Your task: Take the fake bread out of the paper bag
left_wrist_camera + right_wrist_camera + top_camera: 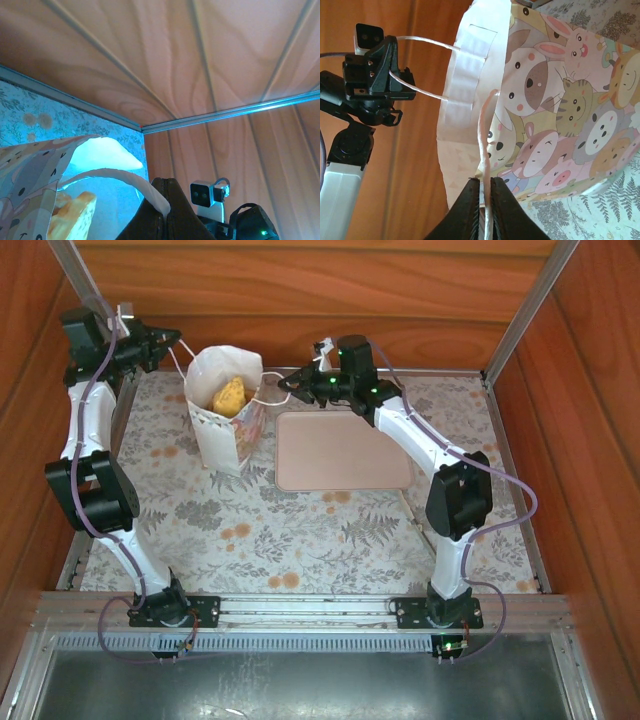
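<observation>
Next, I tip the upright paper bag onto its side with my left gripper, with the bag's opening toward the pink tray (343,451), because the fake bread (230,398) sits down inside the bag.
The paper bag (225,410) stands upright at the back left of the mat, white inside with a cartoon animal print (560,100) on its side. A golden piece of fake bread (230,395) lies inside the bag's open mouth, and its edge (75,215) also shows in the left wrist view. My left gripper (172,338) is shut on the bag's left cord handle (110,175), which runs into the closed jaws of my left gripper (167,182). On the bag's right, my right gripper (285,383) is shut on the other cord handle (482,130), pinched at my right gripper (486,180).
A pale pink tray (345,452) lies flat just right of the bag. The floral mat (300,530) covers the table. Wooden walls (300,300) and metal frame posts (525,310) close in the back and sides.
</observation>
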Robot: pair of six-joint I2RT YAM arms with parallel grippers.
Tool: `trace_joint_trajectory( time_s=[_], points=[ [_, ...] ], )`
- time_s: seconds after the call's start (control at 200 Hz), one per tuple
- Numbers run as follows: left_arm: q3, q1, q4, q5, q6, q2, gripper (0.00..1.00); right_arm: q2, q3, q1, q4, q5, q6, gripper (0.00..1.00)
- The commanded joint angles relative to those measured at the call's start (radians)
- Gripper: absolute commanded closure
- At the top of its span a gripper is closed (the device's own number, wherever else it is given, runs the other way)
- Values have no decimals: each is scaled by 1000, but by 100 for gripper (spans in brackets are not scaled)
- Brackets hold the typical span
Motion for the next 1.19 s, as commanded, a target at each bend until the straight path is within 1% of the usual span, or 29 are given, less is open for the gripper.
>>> trace_joint_trajectory(
  time_s=[0.0, 0.145, 0.315, 0.465, 0.605, 0.705, 0.8, 0.875, 0.985, 1.075, 1.189],
  points=[
    [41, 7, 31, -3, -10, -39, 100, 5, 28, 9, -5, -7, -9, 99],
    [45, 29, 29, -42, -10, -76, 100, 16, 49, 17, -14, -13, -11, 100],
    [43, 73, 10, -59, -6, -108, 100, 63, 119, 48, -38, -21, -18, 100],
    [37, 133, -98, -81, 77, -152, 100, 127, 216, 81, -77, -22, -28, 100],
    [4, 214, -138, -90, 115, -204, 100, 208, 323, 128, -109, -28, -29, 100],
    [-9, 266, -193, -90, 168, -232, 100, 272, 395, 158, -125, -37, -21, 100],
    [-26, 291, -232, -94, 213, -258, 100, 320, 441, 183, -126, -49, -12, 100],
    [-46, 290, -250, -96, 241, -278, 100, 345, 452, 195, -128, -55, -7, 100],
    [-96, 274, -250, -97, 265, -304, 100, 338, 406, 198, -127, -53, -9, 100],
    [-143, 241, -252, -102, 291, -325, 100, 290, 301, 195, -101, -13, -32, 100],
    [-199, 171, -254, -102, 322, -340, 100, 240, 186, 186, -75, 9, -49, 100]
  ],
)
